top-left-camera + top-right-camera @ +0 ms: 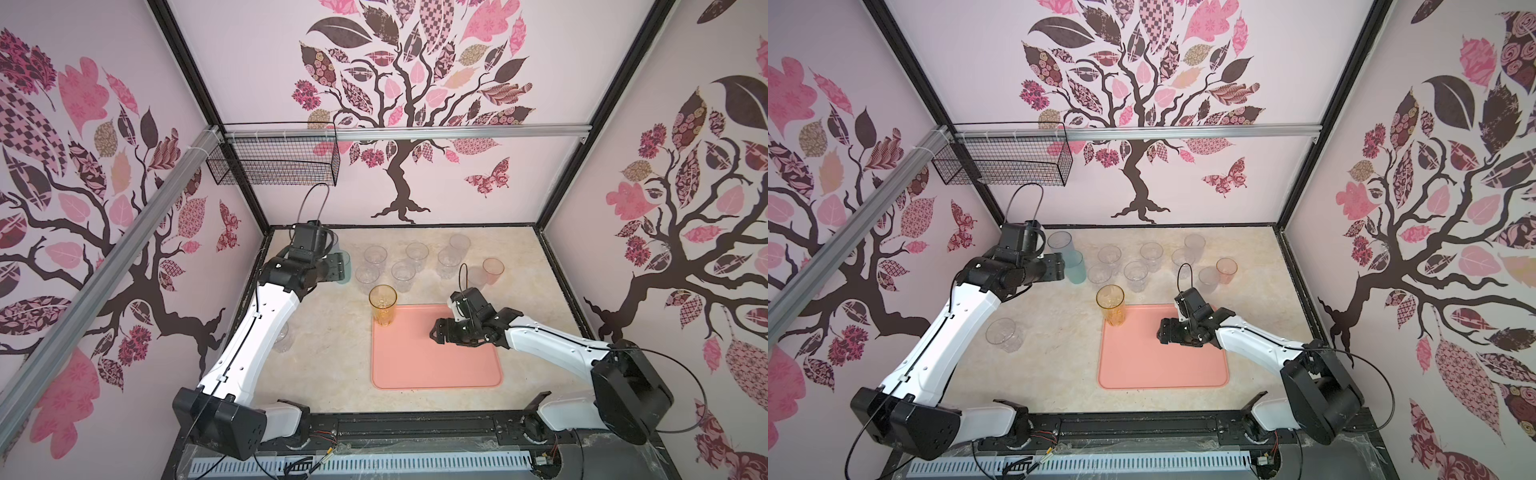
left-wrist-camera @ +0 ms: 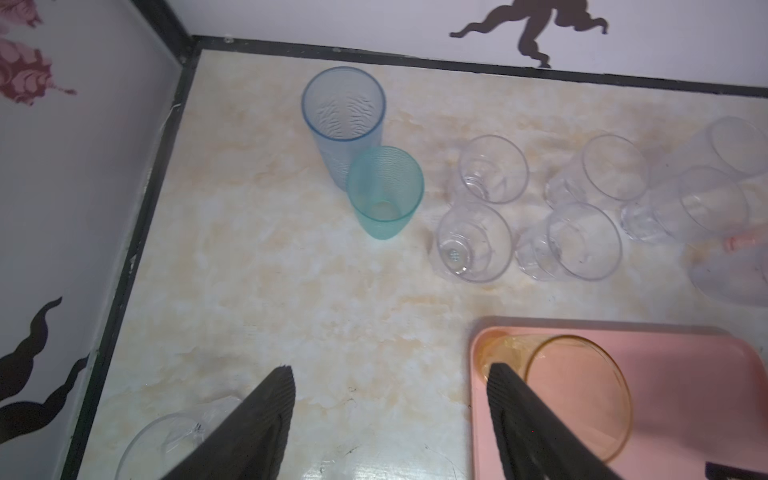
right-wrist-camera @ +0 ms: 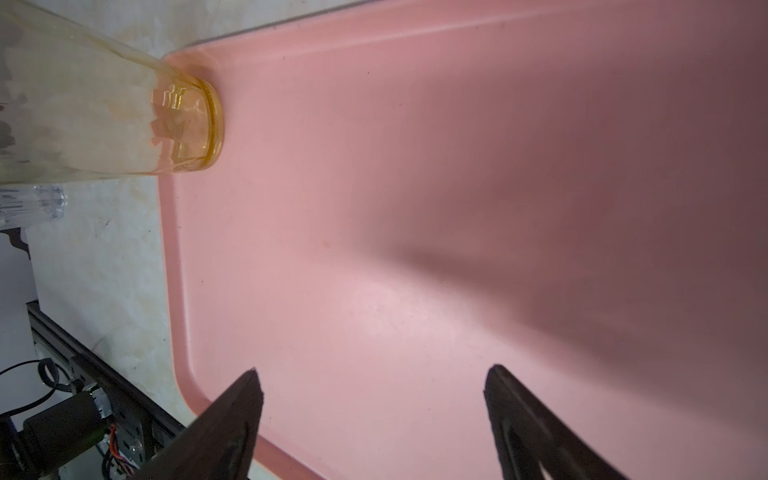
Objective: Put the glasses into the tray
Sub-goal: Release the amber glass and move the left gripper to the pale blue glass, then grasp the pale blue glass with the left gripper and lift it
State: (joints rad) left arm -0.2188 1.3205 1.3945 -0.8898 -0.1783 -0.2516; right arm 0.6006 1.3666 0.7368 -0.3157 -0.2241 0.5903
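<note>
The tall blue-grey glass stands far from my right gripper and close behind the teal glass (image 1: 1068, 253), so next my left gripper takes the blue-grey glass's rim (image 1: 1049, 239) nearest the side.
The salmon-pink tray (image 1: 436, 365) (image 1: 1163, 370) lies at the front middle of the table. An amber glass (image 1: 383, 307) (image 1: 1111, 307) (image 3: 187, 120) stands upright in its far left corner. My right gripper (image 3: 374, 374) (image 1: 1160, 332) hovers over the tray, open and empty. My left gripper (image 2: 390, 374) (image 1: 1059, 268) is open and empty, raised at the back left beside the teal glass (image 1: 1074, 268) (image 2: 384, 193) and the tall blue-grey glass (image 1: 1059, 245) (image 2: 343, 108). Several clear glasses (image 1: 403, 272) (image 2: 473, 243) stand behind the tray, with a pinkish-orange glass (image 1: 493, 270) at the right.
One clear glass (image 1: 1003, 334) stands alone on the table beside the left arm. A black wire basket (image 1: 274, 162) hangs on the rail at the back left. Black frame edges and patterned walls close in the marble-look table (image 1: 1059, 365).
</note>
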